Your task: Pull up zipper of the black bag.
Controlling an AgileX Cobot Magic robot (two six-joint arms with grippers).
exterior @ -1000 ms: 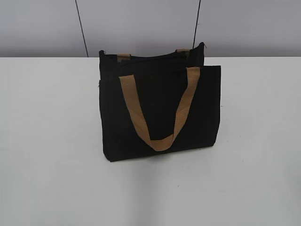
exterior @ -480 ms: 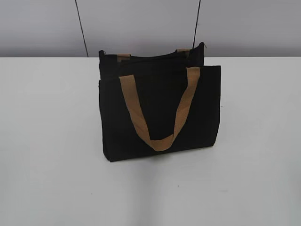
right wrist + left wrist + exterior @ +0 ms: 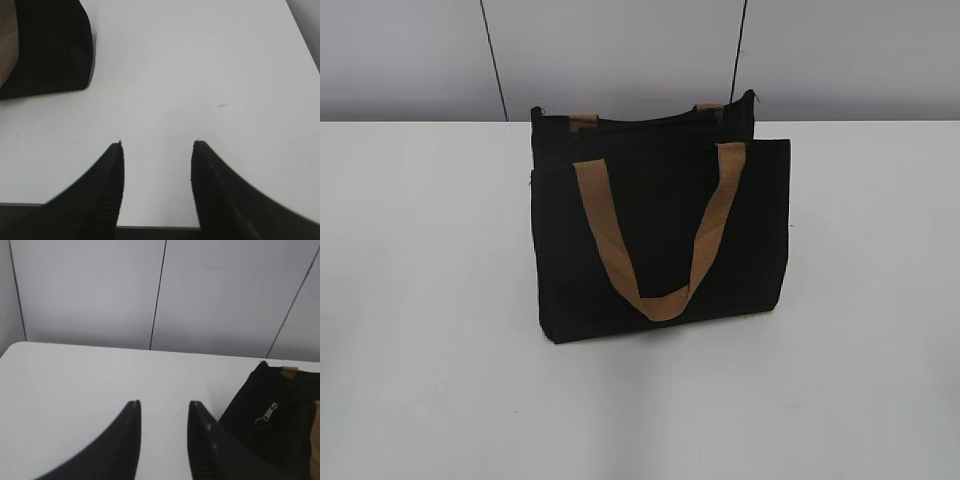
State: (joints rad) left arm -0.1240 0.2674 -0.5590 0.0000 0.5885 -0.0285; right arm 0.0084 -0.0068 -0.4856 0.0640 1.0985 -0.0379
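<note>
The zipper's black fabric end (image 3: 253, 434) will come up as a loose piece of fabric when I lift it, since the silver slider (image 3: 270, 411) hangs below the bag's top edge.
The black bag (image 3: 660, 235) stands upright on the white table, its tan handle hanging down the front. The zipper track (image 3: 640, 122) runs along its top edge. In the left wrist view the bag (image 3: 280, 425) sits at the lower right, with the silver slider and ring pull (image 3: 266, 415) hanging on its end. My left gripper (image 3: 164, 407) is open and empty over the table, left of the bag. My right gripper (image 3: 157, 145) is open and empty over bare table, with a corner of the bag (image 3: 50, 50) at the upper left. Neither gripper shows in the exterior view.
The white table (image 3: 420, 300) spreads around the bag on all sides. A grey panelled wall (image 3: 620, 50) with dark seams stands behind the table's back edge. The table's front edge (image 3: 160, 228) shows beneath my right gripper.
</note>
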